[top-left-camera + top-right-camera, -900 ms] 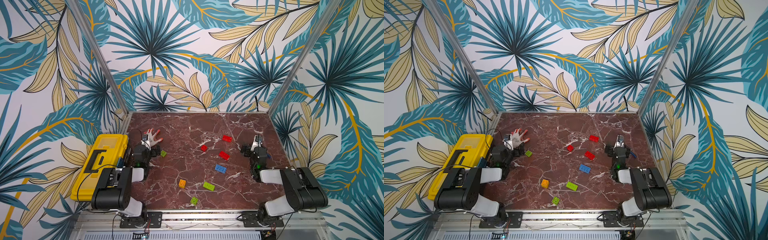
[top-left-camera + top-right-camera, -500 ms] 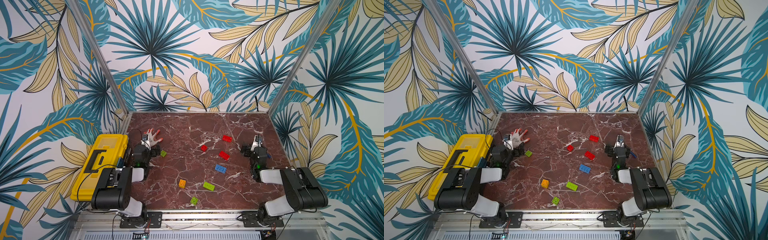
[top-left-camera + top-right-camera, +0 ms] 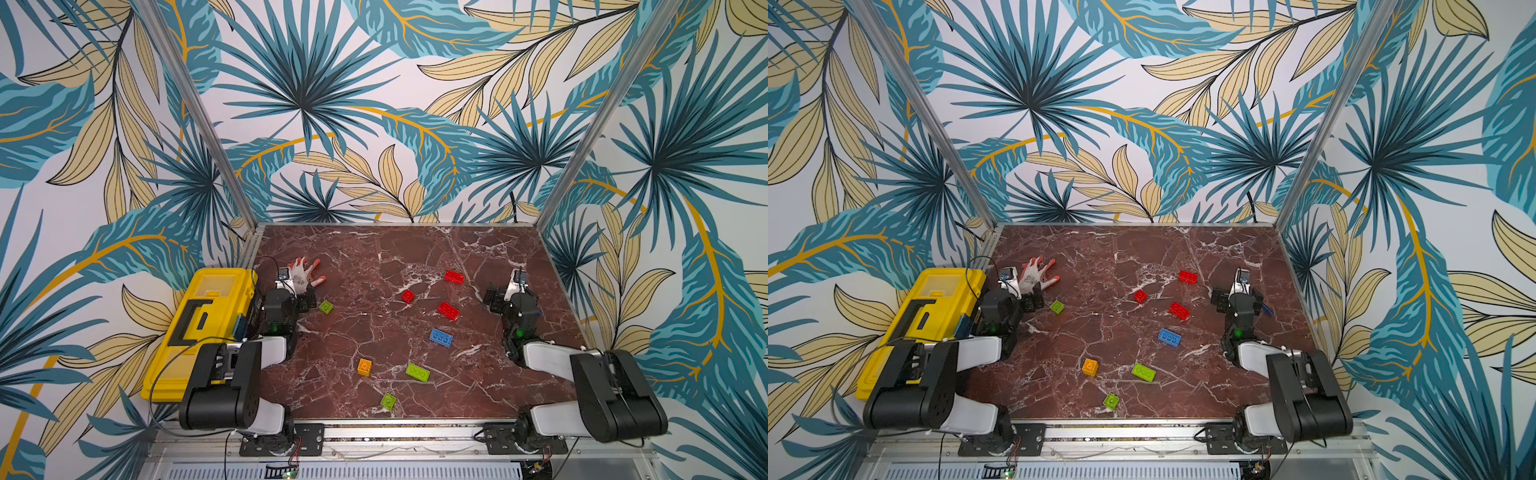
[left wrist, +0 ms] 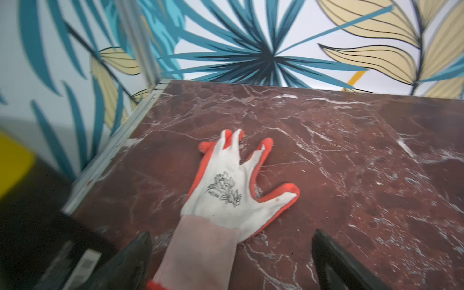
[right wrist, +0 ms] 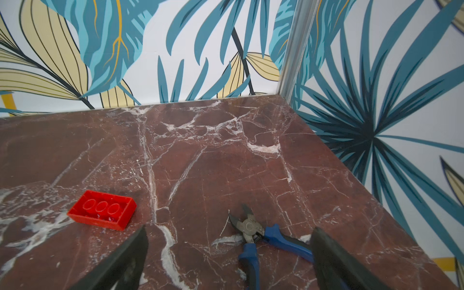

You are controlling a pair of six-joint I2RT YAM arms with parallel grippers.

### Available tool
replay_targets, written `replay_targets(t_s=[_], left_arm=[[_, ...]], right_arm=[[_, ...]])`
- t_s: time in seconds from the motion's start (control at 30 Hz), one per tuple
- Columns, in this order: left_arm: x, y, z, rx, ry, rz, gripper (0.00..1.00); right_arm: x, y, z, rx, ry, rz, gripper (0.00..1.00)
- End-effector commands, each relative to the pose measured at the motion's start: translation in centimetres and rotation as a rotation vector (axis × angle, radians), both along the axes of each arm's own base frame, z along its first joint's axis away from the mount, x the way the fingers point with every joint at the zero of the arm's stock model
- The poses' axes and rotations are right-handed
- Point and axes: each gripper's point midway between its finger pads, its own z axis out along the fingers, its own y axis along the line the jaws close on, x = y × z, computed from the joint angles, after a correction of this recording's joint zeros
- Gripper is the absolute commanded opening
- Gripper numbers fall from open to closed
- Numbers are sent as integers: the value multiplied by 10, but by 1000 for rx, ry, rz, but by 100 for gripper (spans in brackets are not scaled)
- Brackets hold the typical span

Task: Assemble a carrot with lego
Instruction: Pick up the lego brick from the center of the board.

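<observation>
The robot's left gripper is above the glove's cuff (image 4: 199, 253), away from the carrot's bricks, so it should move back while the right gripper takes the orange brick (image 3: 364, 367).
The lego lies loose on the dark red marble table (image 3: 374, 257); the carrot is out of view. In both top views three red bricks (image 3: 448, 310) (image 3: 1179, 310) sit right of centre, with a blue brick (image 3: 441, 337) nearer the front. An orange brick (image 3: 364, 367) and two green bricks (image 3: 417, 372) lie near the front. A third green brick (image 3: 326, 307) lies beside my left gripper (image 3: 296, 293). That gripper (image 4: 231, 234) stands open astride a glove's cuff, holding nothing. My right gripper (image 3: 513, 297) (image 5: 229, 229) is open over blue-handled pliers, one red brick (image 5: 101, 213) ahead of it.
A white and orange work glove (image 3: 303, 276) (image 4: 226, 185) lies flat at the left. A yellow toolbox (image 3: 203, 328) stands off the table's left edge. Blue-handled cutting pliers (image 5: 251, 228) lie between the right gripper's fingers. Patterned walls close the back and sides.
</observation>
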Motion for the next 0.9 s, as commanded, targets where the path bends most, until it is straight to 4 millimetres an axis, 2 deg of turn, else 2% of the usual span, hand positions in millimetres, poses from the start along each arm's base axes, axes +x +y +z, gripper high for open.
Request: replay_targets(t_s=[0.0,0.07,0.13,0.23,0.3,0.37,0.43,0.63,0.73,0.77,0.87], left_arm=[[-9,25,52,-22,-54,173,99],[-23,31,68,-80,-69,238,100],[-35,34,73,-170,3,297,100],[-38,13,67,-272,184,227,99],[-45,-5,58,-344,293,173,99],[-54,-17,52,-407,340,144,99],[-68,-30,47,-483,371,111,99],[-112,-62,24,-618,476,12,99],[-130,-65,12,-624,510,6,99],[-133,-66,9,-632,509,7,99],[-137,-74,13,-676,495,-7,99]], right_arm=[[-11,0,37,9,-15,-17,100],[-21,4,54,49,-14,-9,99],[-30,13,64,104,15,24,99],[-46,34,69,210,90,108,99],[-57,50,65,284,195,162,100],[-68,74,55,333,317,248,99],[-78,106,42,368,436,359,99],[-120,209,16,244,718,613,100],[-138,250,7,201,799,669,99],[-140,259,3,216,832,655,100],[-158,304,-3,244,938,669,99]])
